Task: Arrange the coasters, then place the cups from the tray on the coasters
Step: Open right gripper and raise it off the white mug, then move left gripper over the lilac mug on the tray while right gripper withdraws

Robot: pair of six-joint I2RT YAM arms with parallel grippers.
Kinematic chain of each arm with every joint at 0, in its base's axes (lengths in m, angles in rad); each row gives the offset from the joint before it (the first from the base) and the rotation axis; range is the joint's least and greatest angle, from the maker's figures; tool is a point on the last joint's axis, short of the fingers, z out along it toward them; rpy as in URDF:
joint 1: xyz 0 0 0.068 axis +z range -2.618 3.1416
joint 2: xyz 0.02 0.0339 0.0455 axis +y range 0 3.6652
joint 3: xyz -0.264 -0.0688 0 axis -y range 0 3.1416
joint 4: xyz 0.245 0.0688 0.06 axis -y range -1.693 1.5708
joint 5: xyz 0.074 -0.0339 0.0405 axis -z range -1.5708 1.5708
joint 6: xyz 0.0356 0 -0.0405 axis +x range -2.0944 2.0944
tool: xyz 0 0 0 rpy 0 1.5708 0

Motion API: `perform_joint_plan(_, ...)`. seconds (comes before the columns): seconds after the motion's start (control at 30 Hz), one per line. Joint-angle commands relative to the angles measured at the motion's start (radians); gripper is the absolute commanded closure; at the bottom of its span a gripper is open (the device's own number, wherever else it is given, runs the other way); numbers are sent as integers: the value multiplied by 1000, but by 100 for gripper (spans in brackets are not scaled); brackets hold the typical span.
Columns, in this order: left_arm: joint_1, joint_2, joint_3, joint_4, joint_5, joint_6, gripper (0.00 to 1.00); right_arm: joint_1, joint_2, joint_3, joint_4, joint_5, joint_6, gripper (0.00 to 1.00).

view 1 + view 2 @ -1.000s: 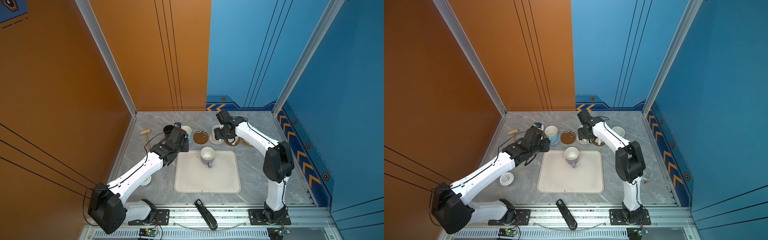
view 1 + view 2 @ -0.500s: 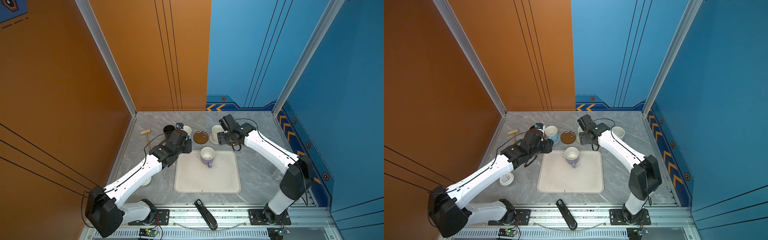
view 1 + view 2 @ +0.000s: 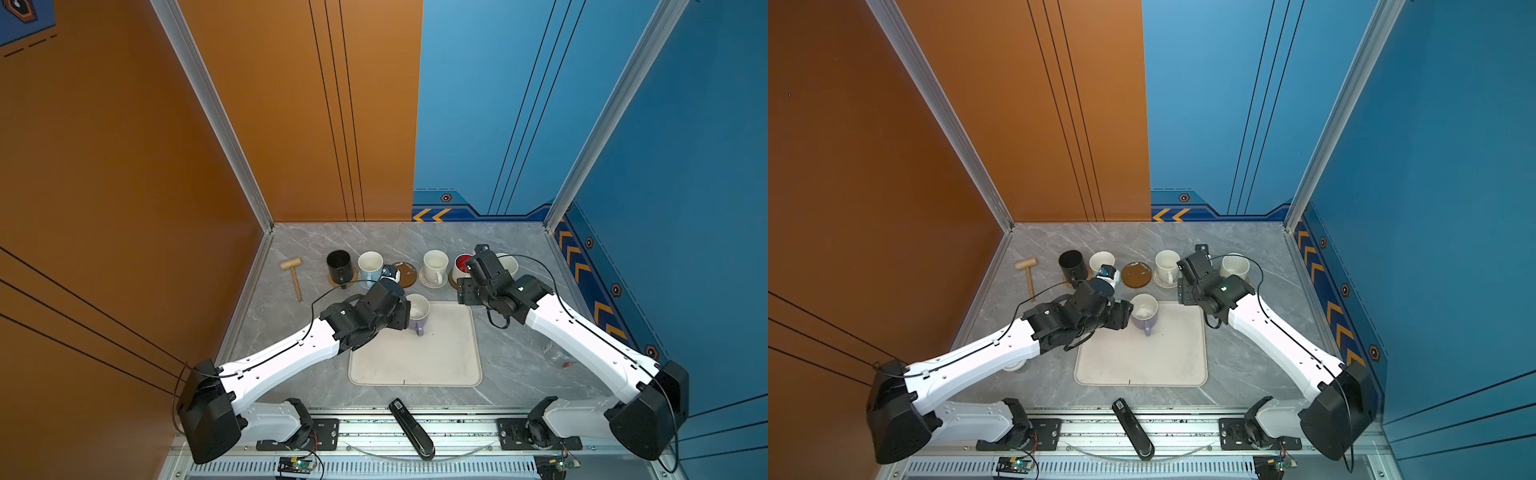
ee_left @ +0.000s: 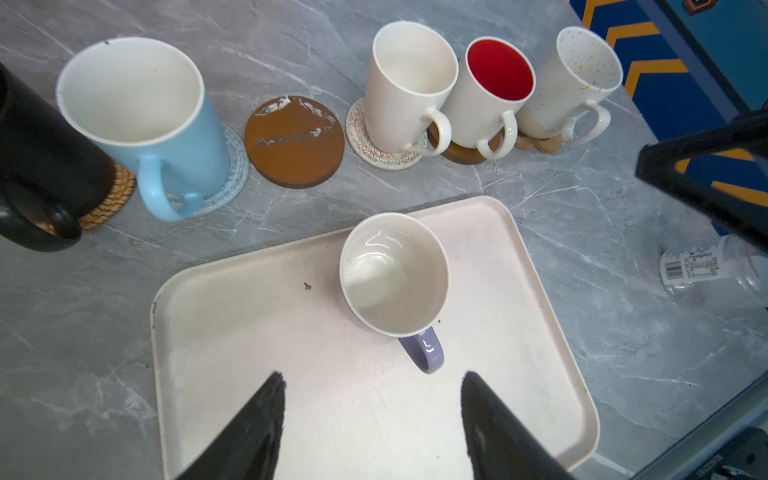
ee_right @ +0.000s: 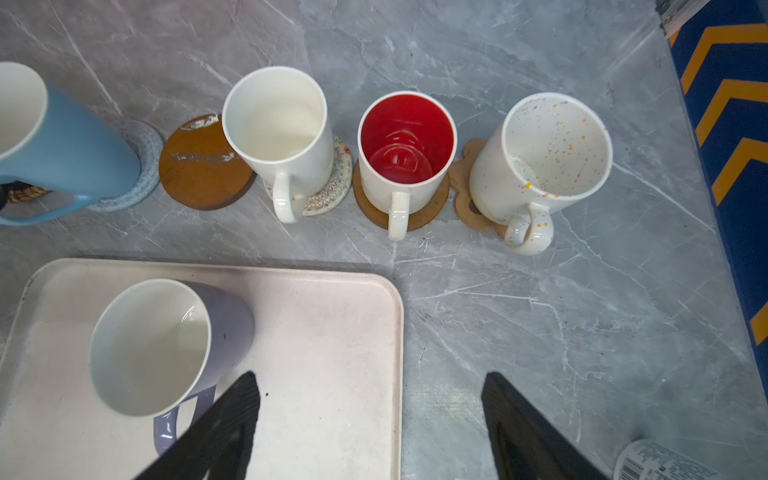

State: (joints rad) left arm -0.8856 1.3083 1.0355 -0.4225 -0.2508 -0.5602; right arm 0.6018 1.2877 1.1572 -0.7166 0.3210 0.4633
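The lavender cup (image 3: 1144,308) stands clear and its handle faces the open fingers of the robot's left gripper, so the robot should keep moving in until those fingers are on both sides of that handle (image 3: 1148,328).
A lavender cup (image 4: 395,274) stands upright alone on the cream tray (image 4: 249,332), near its far edge. My left gripper (image 4: 372,376) hangs open over the tray, and the cup's handle lies just ahead of its jaws. My right gripper (image 5: 370,376) is open and empty above the tray's far right corner (image 5: 386,299). Behind the tray runs a row of coasters. Five carry cups: black (image 4: 37,158), light blue (image 4: 137,112), white (image 4: 407,83), red-inside (image 4: 494,83) and speckled (image 4: 577,75). One brown coaster (image 4: 295,141) lies bare.
A wooden mallet (image 3: 293,272) lies at the back left. A clear jar (image 4: 706,270) lies on its side right of the tray. A black handheld device (image 3: 411,428) rests at the front edge. A white lid (image 3: 1015,365) shows under the left arm.
Both grippers have drawn back from the row of cups and opened wider. The left has moved right to the lavender cup; the right has pulled toward the tray's corner.
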Motion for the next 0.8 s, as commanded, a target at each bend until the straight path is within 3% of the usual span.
perform_joint_plan(0.0, -59, 63, 59, -39, -42, -53, 32, 3, -74, -77, 36, 40, 41, 17)
perform_joint_plan(0.2, -124, 218, 163, -112, -85, -126, 32, -13, -190, -177, 51, 30, 58, 15)
perform_joint_plan(0.47, -159, 317, 232, -183, -90, -221, 37, -49, -330, -274, 58, 14, 67, 13)
perform_joint_plan(0.77, -173, 427, 266, -226, -71, -348, 43, -89, -360, -325, 78, -35, 62, 12)
